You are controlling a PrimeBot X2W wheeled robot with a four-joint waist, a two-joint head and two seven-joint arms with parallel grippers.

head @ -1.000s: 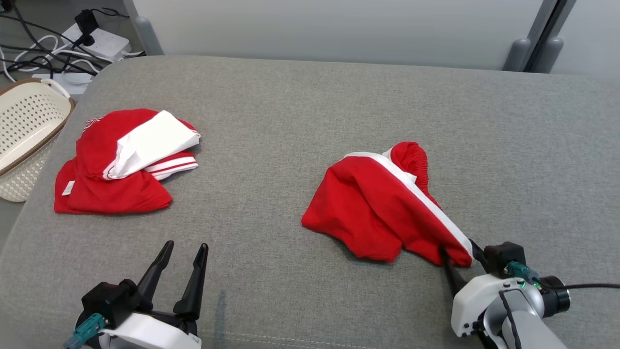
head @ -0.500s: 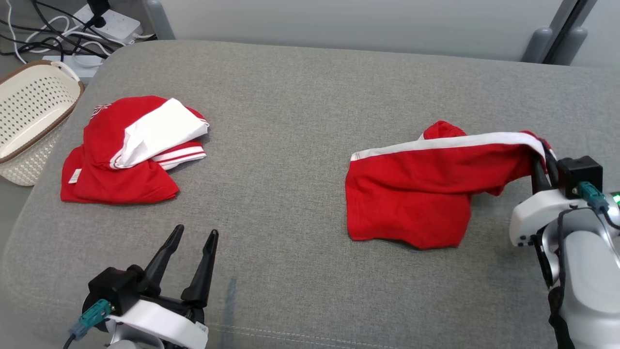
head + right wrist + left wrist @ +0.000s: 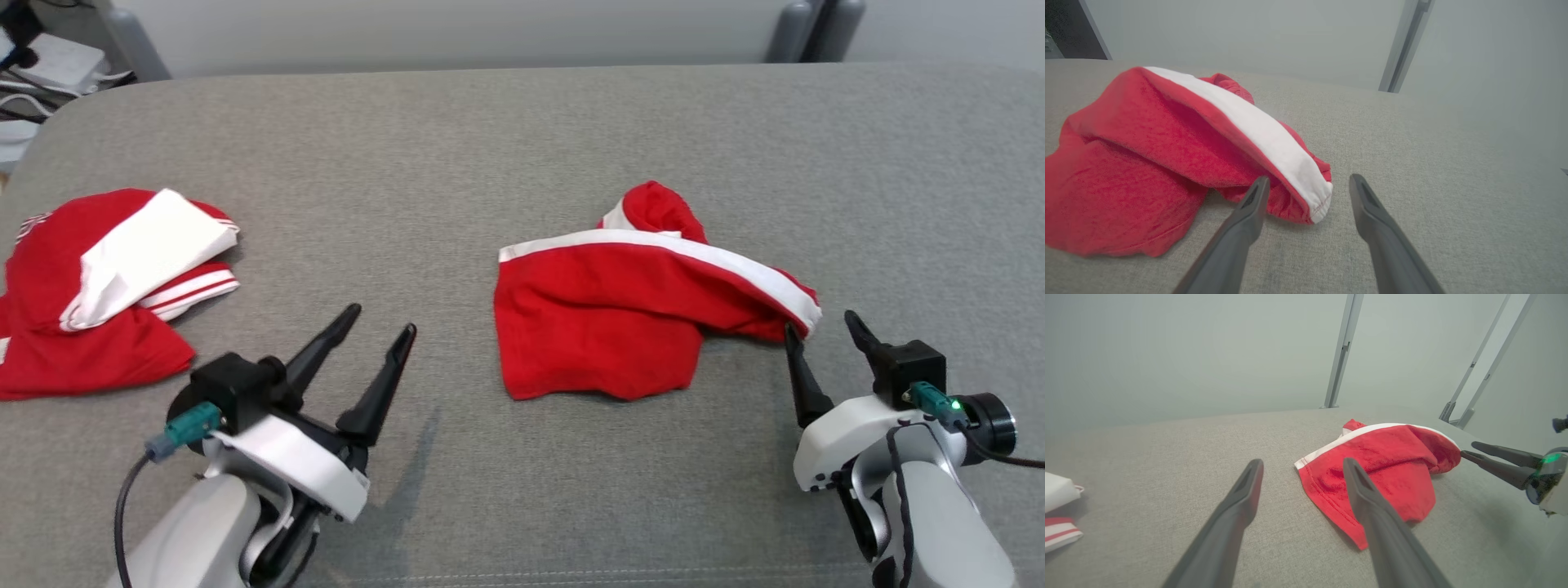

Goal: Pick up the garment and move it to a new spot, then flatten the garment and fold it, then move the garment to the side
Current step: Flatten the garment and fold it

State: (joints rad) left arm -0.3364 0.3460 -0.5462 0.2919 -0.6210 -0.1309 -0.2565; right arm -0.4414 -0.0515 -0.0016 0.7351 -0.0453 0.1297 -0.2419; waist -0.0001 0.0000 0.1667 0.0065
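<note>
My gripper will lift and spread the garment [image 3: 607,318], and the garment's other leg will open out then, because a red lump edged in white [image 3: 658,210] sits behind the stripe.
The garment [image 3: 604,327] is a pair of red shorts with a white side stripe, lying crumpled near the middle of the grey cushion [image 3: 522,139]. My right gripper [image 3: 818,321] is open at the garment's right corner, and the fingers hold nothing. In the right wrist view the stripe's end of the garment [image 3: 1147,155] lies just ahead of the open right gripper [image 3: 1309,178]. My left gripper [image 3: 383,318] is open and empty, a short way left of the garment. The left wrist view has the left gripper [image 3: 1303,461], the garment [image 3: 1384,465] and the right gripper [image 3: 1468,449] beyond it.
A pile of red and white clothes [image 3: 98,286] lies at the left edge of the cushion, its corner also in the left wrist view [image 3: 1057,514]. A power strip with cables [image 3: 49,57] sits off the far left corner. A grey post [image 3: 808,28] stands behind.
My right gripper took the garment's corner, lifted it and pulled it to the right, then let go; the garment now lies spread wider. The head view has shifted.
</note>
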